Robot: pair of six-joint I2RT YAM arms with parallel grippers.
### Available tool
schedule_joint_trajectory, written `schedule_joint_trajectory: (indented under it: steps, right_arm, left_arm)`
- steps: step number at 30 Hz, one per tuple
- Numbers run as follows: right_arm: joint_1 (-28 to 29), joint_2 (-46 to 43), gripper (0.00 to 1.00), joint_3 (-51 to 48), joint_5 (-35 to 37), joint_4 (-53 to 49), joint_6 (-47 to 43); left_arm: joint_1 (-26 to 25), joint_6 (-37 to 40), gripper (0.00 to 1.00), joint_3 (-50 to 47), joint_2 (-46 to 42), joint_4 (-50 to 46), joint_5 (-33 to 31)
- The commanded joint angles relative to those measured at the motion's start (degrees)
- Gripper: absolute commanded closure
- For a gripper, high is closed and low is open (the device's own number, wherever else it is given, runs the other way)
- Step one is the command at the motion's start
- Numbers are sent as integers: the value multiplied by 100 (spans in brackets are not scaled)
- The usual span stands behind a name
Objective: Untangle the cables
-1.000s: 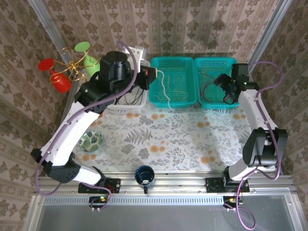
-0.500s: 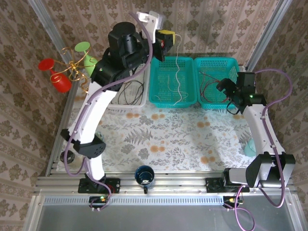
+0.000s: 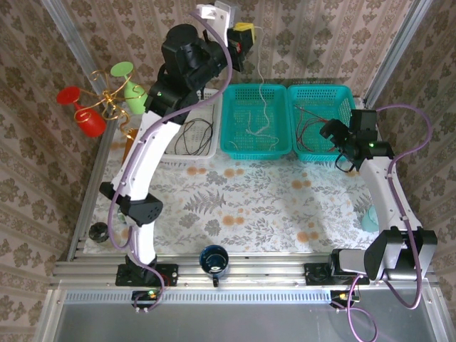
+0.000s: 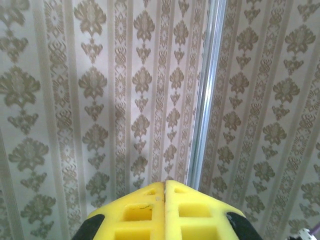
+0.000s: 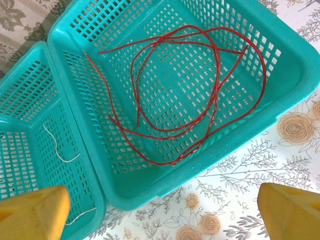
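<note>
The white cable's lower end [image 3: 261, 133] lies in the middle teal basket [image 3: 249, 117], free of the red cable, so my left gripper should keep lowering the cable and let go inside.
My left gripper [image 3: 246, 34] is raised high against the back wall, its yellow fingers [image 4: 145, 210] pressed together. The white cable [image 3: 261, 96] hangs from it, its lower end coiled in the middle teal basket [image 3: 256, 152]. The red cable [image 5: 200, 85] lies looped in the right teal basket [image 5: 150, 195], and a stretch of white cable [image 5: 60, 150] lies in the basket beside it. My right gripper [image 3: 333, 132] hovers open above the right basket's near edge, its yellow fingertips [image 5: 37, 212] wide apart and holding nothing. Black cables [image 3: 191, 135] lie in the white basket [image 3: 192, 155] on the left.
Red and green wine glasses on a gold stand [image 3: 96, 107] sit at the far left. A dark blue mug [image 3: 213, 258] stands at the near edge. A small black object [image 3: 98, 229] lies at the left edge, and a pale teal item [image 3: 370, 217] at the right.
My left arm has risen higher still and moved toward the back wall, bringing the lower end of the white cable into the middle basket. My right gripper has drawn back slightly toward the near side.
</note>
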Motion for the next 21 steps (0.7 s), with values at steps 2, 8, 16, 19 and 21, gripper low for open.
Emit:
schedule_joint_trajectory:
  steps: [2, 8, 16, 19, 21]
  right_arm:
    - [17, -137, 3, 74, -43, -106, -82]
    - [16, -171, 3, 52, -70, -117, -67]
    - [16, -277, 3, -42, -122, -156, -102]
    - [16, -313, 3, -106, -166, -151, -93]
    - [16, -333, 3, -144, -184, -164, -93]
  left_arm:
    - [302, 109, 100, 130, 65, 222, 31]
    - [419, -241, 100, -873, 319, -256, 405]
    - [407, -494, 100, -1515, 1251, -836, 550]
    - [393, -506, 100, -1421, 1761, -1235, 429]
    - [402, -541, 100, -1306, 2103, -1569, 286]
